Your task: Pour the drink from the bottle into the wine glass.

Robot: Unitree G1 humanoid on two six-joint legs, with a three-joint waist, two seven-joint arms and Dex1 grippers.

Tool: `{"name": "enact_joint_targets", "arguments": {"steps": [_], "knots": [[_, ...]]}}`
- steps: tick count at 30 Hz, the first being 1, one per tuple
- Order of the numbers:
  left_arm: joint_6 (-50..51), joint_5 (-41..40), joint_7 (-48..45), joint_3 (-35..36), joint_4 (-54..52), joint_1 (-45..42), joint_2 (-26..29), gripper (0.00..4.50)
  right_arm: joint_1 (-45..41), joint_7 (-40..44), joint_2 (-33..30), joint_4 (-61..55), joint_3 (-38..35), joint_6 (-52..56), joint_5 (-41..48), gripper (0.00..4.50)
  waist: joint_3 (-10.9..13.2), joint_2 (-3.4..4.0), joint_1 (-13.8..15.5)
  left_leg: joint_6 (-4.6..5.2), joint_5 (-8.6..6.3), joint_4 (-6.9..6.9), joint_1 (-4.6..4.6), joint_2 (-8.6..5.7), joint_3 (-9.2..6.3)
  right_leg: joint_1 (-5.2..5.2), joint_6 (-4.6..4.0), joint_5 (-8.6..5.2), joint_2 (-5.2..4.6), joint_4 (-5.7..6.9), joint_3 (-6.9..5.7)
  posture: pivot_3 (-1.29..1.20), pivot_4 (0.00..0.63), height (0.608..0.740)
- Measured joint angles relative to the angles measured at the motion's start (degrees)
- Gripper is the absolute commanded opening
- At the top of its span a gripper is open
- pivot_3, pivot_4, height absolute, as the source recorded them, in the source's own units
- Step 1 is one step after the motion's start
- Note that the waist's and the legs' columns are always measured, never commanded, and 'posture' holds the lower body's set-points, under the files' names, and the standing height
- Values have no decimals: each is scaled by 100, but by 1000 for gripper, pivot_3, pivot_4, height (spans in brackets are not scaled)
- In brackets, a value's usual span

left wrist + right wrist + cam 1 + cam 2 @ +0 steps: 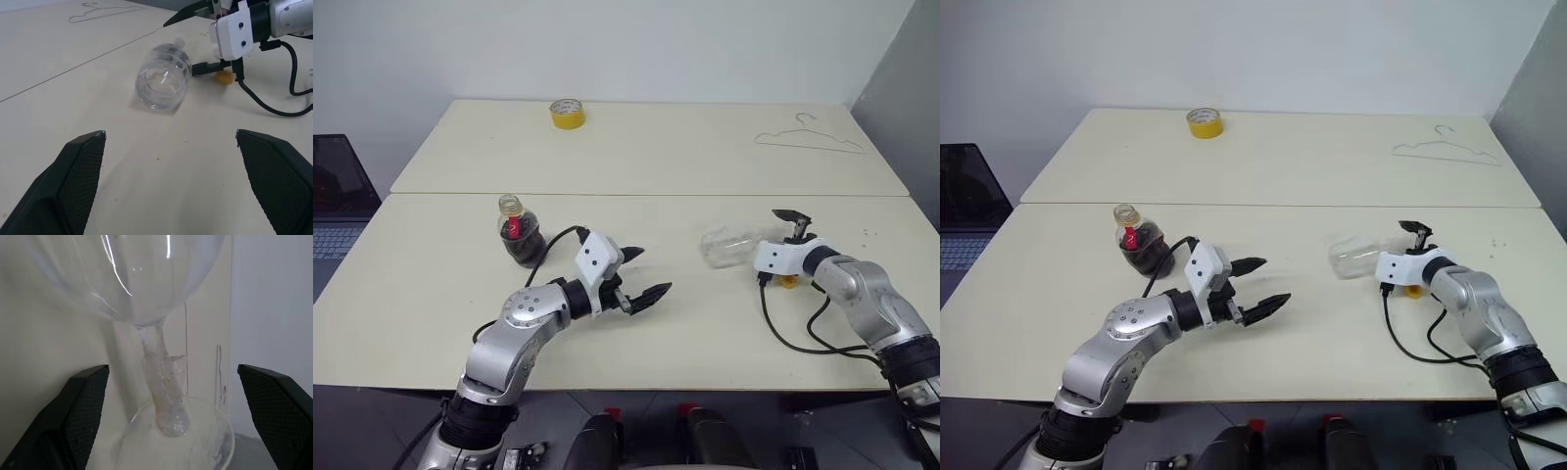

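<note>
I expect the wine glass (728, 247) to stay stiff when I lift it upright, because a ragged cloudy layer (164, 381) wraps around its stem from bowl to foot.
The bottle (519, 235) stands upright at the front table's left, holding dark drink (523, 249) in its lower body below a red neck label. The wine glass (729, 247) lies on its side to the right, empty, with its bowl toward the middle. My right gripper (779, 247) is open, one finger raised above and one low by the table. The glass's stem (164, 382) lies between the fingers without touching them. My left gripper (652, 271) hovers open and empty between bottle and glass, pointing toward the glass (164, 78).
A small yellow-orange piece (788, 282) lies on the table under my right gripper. On the rear table are a yellow tape roll (567, 114) and a wire hanger (808, 137). A laptop (337, 196) sits off the left edge. Black cable (793, 338) loops by my right arm.
</note>
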Motion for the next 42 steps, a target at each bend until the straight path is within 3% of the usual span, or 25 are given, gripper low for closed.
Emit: {"name": "enact_joint_targets", "arguments": {"steps": [2, 12, 19, 23, 27, 32, 37, 42], "knots": [[-2, 0, 3, 0, 5, -7, -22, 4500, -42, -165, 75, 146, 3, -58, -100, 3631, 0, 0, 0, 0, 0, 0, 0, 0, 1, 0, 0, 0, 0, 0, 1, 0, 150, 740], [-15, 9, 13, -5, 31, -48, -61, 4500, -351, -729, 421, 836, 192, -285, -376, 185, -2, -2, -16, 0, 0, 0, 3, 1, 2, 1, -1, 0, 1, 1, 1, 0, 150, 740], [-3, -5, 139, 51, 24, -35, -68, 4500, -355, -864, 500, 832, 181, -340, -331, 145, -2, -2, -13, 0, 0, 0, 1, 1, 3, 0, -1, 0, 1, 0, 3, 0, 150, 740], [154, -196, 227, 311, -193, 213, -29, 4500, -66, -768, 532, 183, -155, -261, 45, 145, -1, -1, -23, 0, 0, -2, -4, 3, 6, -7, -1, 0, 1, 2, 8, 0, 150, 740], [288, -454, 229, 544, -476, 540, 139, 4500, 73, -295, 803, -821, -589, 21, 874, 145, -1, -1, -30, 1, -1, -3, -2, 6, 3, -6, 0, 0, 3, 4, 6, 0, 150, 740], [207, -645, -17, 926, -552, 1165, 535, 4500, 510, 810, 1602, -2211, -819, 833, 2698, 145, 0, 0, -15, 3, -2, -3, -3, 6, -6, -3, -1, 0, 3, 0, 0, 0, 150, 740], [-11, -796, -251, 1300, -589, 1627, 724, 4500, 946, 1638, 2133, -2911, -530, 1471, 3957, 145, 0, 2, 3, 23, -13, -2, 0, 5, -12, 0, -1, 0, -1, -2, -5, 0, 150, 740], [-34, -1132, -495, 1595, -822, 1961, 917, 4500, 1087, 2012, 2695, -2835, -54, 1494, 4433, 145, 1, 3, -7, 23, -13, -3, 0, 4, -11, -4, -1, 0, -1, -1, -4, 0, 150, 740]]}}
